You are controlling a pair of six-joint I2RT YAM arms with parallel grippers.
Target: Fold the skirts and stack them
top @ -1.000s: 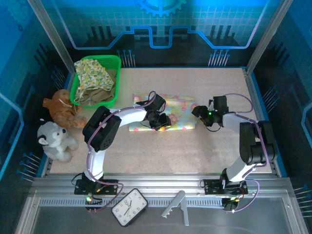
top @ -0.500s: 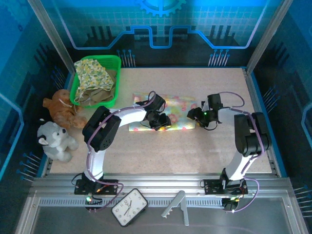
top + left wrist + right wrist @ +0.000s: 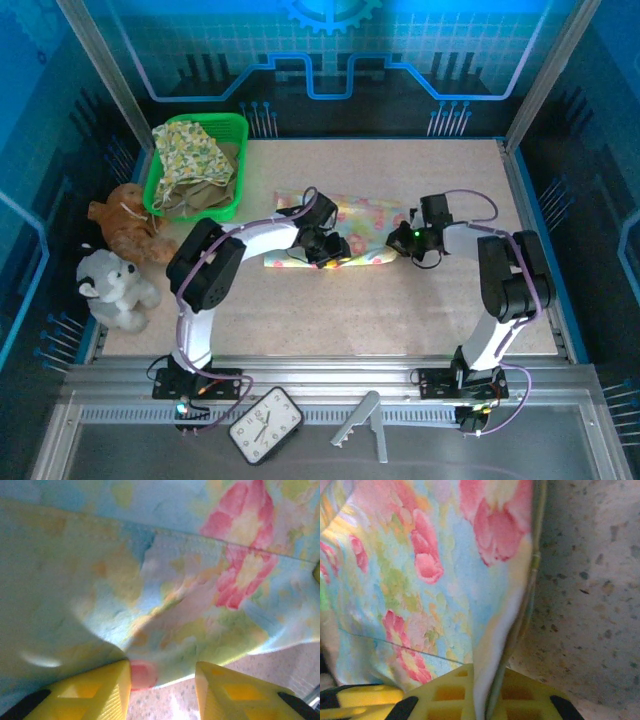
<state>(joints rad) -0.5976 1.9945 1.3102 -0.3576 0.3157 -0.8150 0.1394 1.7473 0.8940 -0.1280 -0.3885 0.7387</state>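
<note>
The pastel patchwork skirt's end edge [image 3: 512, 617] is pinched in my right gripper, the rest lying flat, so I'll carry on carrying it until it meets the skirt's opposite end [image 3: 278, 258].
The pastel patchwork skirt [image 3: 358, 232] lies flat mid-table. My left gripper [image 3: 325, 247] sits low at its near edge; in the left wrist view the skirt [image 3: 150, 570] spreads just beyond the gripper [image 3: 162, 675], whose yellow fingers [image 3: 102, 692] stand apart with bare tabletop between them. My right gripper [image 3: 402, 240] is at the skirt's right edge. There the gripper [image 3: 487, 682] is shut on a raised fold of the skirt [image 3: 430, 580]. A yellow-green floral skirt [image 3: 188, 150] and an olive-khaki skirt [image 3: 196, 199] lie in the basket.
The green basket [image 3: 238, 160] stands at the back left. A brown plush toy [image 3: 125, 225] and a white plush toy [image 3: 112, 290] sit on the table at its left edge. A clock [image 3: 266, 425] and a grey stand [image 3: 360, 425] rest on the near rail.
My right gripper has moved left to the skirt's right edge and closed on it, pulling that edge slightly inward. The left gripper has barely moved.
</note>
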